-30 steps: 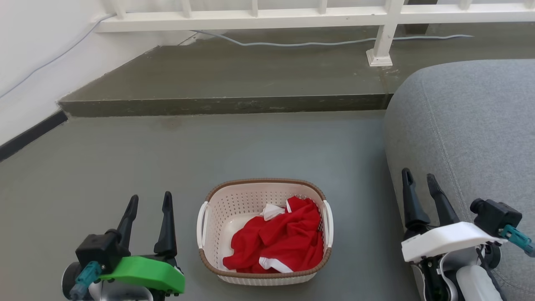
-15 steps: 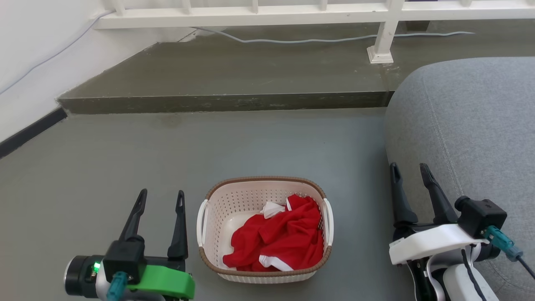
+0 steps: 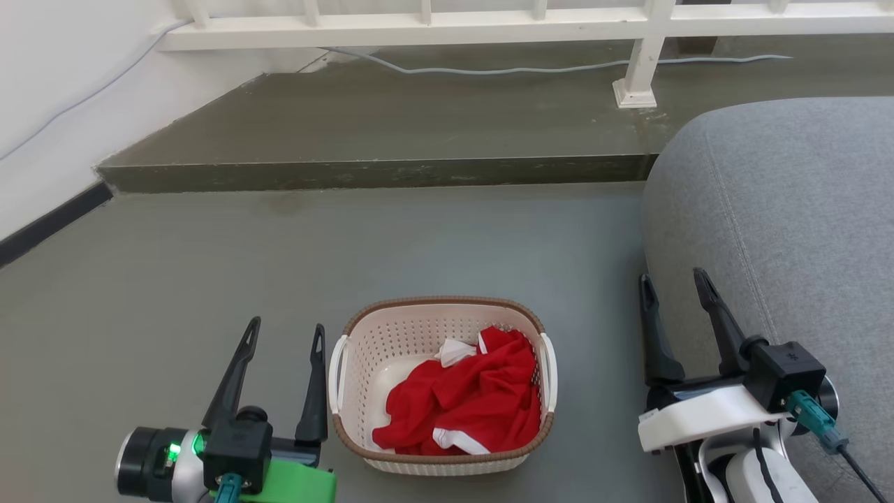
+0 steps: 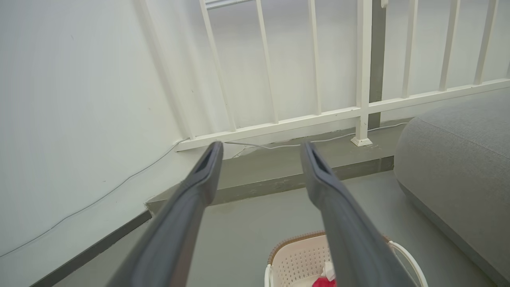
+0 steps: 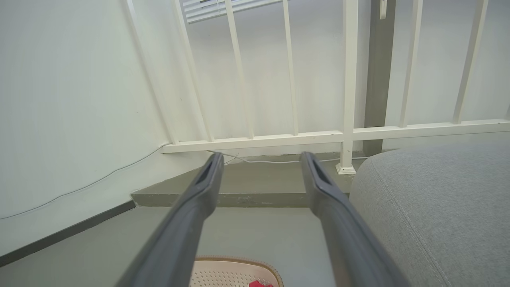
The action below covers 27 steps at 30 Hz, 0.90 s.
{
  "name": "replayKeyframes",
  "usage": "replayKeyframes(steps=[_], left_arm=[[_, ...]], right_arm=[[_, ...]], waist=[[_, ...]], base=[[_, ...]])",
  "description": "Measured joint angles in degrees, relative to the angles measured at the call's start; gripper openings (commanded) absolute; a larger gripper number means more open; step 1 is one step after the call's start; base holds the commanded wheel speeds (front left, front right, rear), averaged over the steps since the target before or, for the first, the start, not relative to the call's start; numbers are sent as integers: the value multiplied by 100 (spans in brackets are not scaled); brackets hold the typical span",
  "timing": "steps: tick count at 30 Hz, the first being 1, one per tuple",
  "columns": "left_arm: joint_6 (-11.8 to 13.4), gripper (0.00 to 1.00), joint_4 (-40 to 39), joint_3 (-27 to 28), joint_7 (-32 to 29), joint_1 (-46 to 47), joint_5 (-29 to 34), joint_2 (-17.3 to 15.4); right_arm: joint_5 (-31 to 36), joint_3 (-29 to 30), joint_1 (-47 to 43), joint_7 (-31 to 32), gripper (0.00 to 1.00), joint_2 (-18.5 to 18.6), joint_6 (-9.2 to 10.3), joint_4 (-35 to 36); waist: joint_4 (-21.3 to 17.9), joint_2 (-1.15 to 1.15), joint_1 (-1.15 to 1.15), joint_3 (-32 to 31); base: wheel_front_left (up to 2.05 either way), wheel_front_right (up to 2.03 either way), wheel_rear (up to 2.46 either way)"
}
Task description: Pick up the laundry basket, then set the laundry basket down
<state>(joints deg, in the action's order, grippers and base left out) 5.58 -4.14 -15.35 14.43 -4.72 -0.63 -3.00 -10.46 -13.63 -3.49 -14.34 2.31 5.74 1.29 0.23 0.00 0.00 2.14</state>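
My gripper will lift the laundry basket, and the heap will travel along unshifted, since the red and white clothes [image 3: 473,394] lie slumped below the brown rim [image 3: 452,458].
The laundry basket [image 3: 377,342], cream-white with a brown rim and white side handles, stands on the grey floor at the bottom centre of the head view, with red and white clothes [image 3: 468,402] inside. My left gripper [image 3: 285,330] is open just left of the basket's left handle [image 3: 337,374], fingers pointing away from me. My right gripper [image 3: 674,279] is open to the basket's right, a hand's width from its right handle [image 3: 550,370]. The left wrist view shows the basket's far rim [image 4: 295,241] below my open fingers [image 4: 205,171]. The right wrist view catches the rim [image 5: 239,261] too.
A grey sofa [image 3: 789,209] fills the right side, close behind my right gripper. A raised concrete step [image 3: 377,171] crosses the floor ahead, with a white railing [image 3: 489,28] and a grey cable [image 3: 489,68] beyond. A white wall [image 3: 63,91] runs along the left.
Both grippers have moved inward toward the basket, the left one to the right, the right one left. Both stay open. The basket has not moved.
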Motion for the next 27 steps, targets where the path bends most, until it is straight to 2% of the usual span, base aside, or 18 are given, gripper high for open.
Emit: replayKeyframes(steps=[27], left_arm=[[34, 100, 46, -14, 0, -48, -3, 1]], right_arm=[[0, -22, -80, 0, 100, 0, 43, 0]], waist=[[-4, 0, 0, -101]], base=[[0, 0, 0]])
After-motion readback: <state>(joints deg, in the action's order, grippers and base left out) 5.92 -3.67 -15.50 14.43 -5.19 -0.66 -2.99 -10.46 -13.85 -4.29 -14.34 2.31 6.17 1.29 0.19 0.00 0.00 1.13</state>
